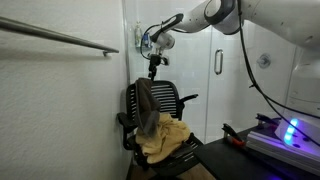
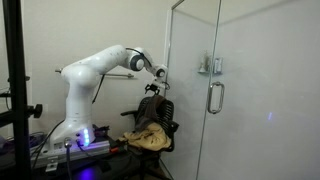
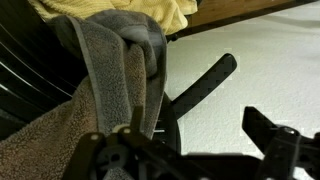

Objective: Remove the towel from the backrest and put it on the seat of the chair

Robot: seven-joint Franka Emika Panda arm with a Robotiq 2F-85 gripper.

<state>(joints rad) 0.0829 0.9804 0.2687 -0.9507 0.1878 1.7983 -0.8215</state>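
Observation:
The grey-brown towel (image 1: 148,112) hangs loosely over the top of the backrest (image 1: 144,83). It will come off and hang down in long folds when I lift it.
A grey-brown towel (image 1: 146,104) hangs over the backrest of the black mesh chair (image 1: 172,100), its lower end reaching the seat. In the wrist view the towel (image 3: 105,75) fills the left side, draped over the black backrest frame. My gripper (image 1: 153,68) hovers just above the top of the backrest, pointing down; it also shows in an exterior view (image 2: 153,88). In the wrist view the jaws (image 3: 190,150) are open, with the left finger next to the towel's fold and nothing between them.
A yellow cloth (image 1: 166,138) lies crumpled on the seat, also seen in the wrist view (image 3: 150,12). A white wall with a grab bar (image 1: 60,38) is beside the chair. A glass door (image 2: 240,90) stands close by. The chair's armrest (image 3: 205,82) sticks out.

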